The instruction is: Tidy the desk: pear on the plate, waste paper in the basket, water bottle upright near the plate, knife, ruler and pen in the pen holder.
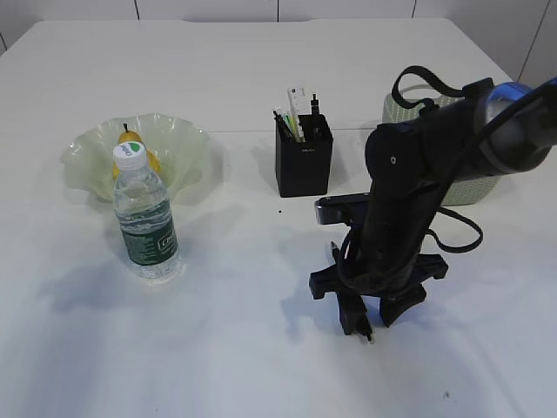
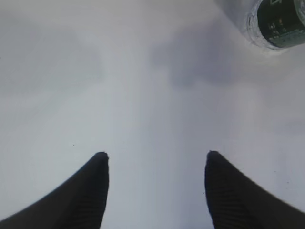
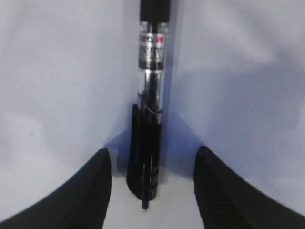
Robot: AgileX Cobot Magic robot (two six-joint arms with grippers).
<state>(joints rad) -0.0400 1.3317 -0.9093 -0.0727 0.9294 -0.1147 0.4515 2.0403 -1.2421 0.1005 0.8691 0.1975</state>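
Observation:
My gripper will lift the pen, and then I should expect some waste paper in the green basket (image 1: 473, 189) behind my arm, as the desk (image 1: 235, 305) is clear of it.
A black-and-clear pen (image 3: 150, 119) lies on the white desk (image 1: 218, 348). My right gripper (image 3: 152, 150) is down over it, open, with a finger on each side and a gap to both. In the exterior view this gripper (image 1: 374, 319) is at front right, with the pen's clip end (image 1: 366, 333) showing below it. The water bottle (image 1: 144, 218) stands upright before the plate (image 1: 187, 148), which holds the pear (image 1: 129, 139). The pen holder (image 1: 304, 161) holds the ruler (image 1: 297, 109) and other sticks; I cannot pick out the knife. My left gripper (image 2: 156, 155) hangs open over bare desk. No waste paper shows.
The green basket (image 1: 470, 187) stands at back right, mostly behind the right arm. The bottle's base (image 2: 279, 24) sits at the top right of the left wrist view. The left arm is outside the exterior view.

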